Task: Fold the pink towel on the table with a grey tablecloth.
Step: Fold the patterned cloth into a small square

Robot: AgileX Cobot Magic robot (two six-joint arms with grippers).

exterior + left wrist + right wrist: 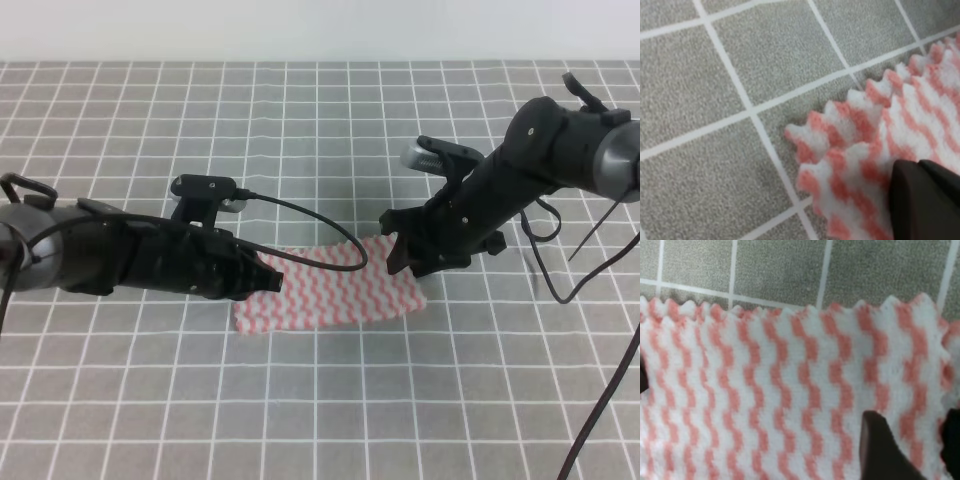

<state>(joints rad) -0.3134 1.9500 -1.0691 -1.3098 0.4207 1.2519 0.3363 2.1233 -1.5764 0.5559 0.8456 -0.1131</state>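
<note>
My gripper is going to fold the pink towel. The doubled serrated edges lie close together, so the towel will keep its layers stacked and settle into a compact square.
The pink towel lies flat on the table with a grey tablecloth as a wide strip, its serrated edges doubled at the left corner. My left gripper sits low at that corner; in the left wrist view its dark tip presses together on the puckered top layer. At the strip's right end my right gripper hangs close over the towel. Its fingers stand apart, and the towel's right edge shows in the gap.
A black cable loops from the left wrist camera across the towel's back edge. More cables trail from the right arm over the grey tablecloth. The grid cloth spreads on all sides of the towel.
</note>
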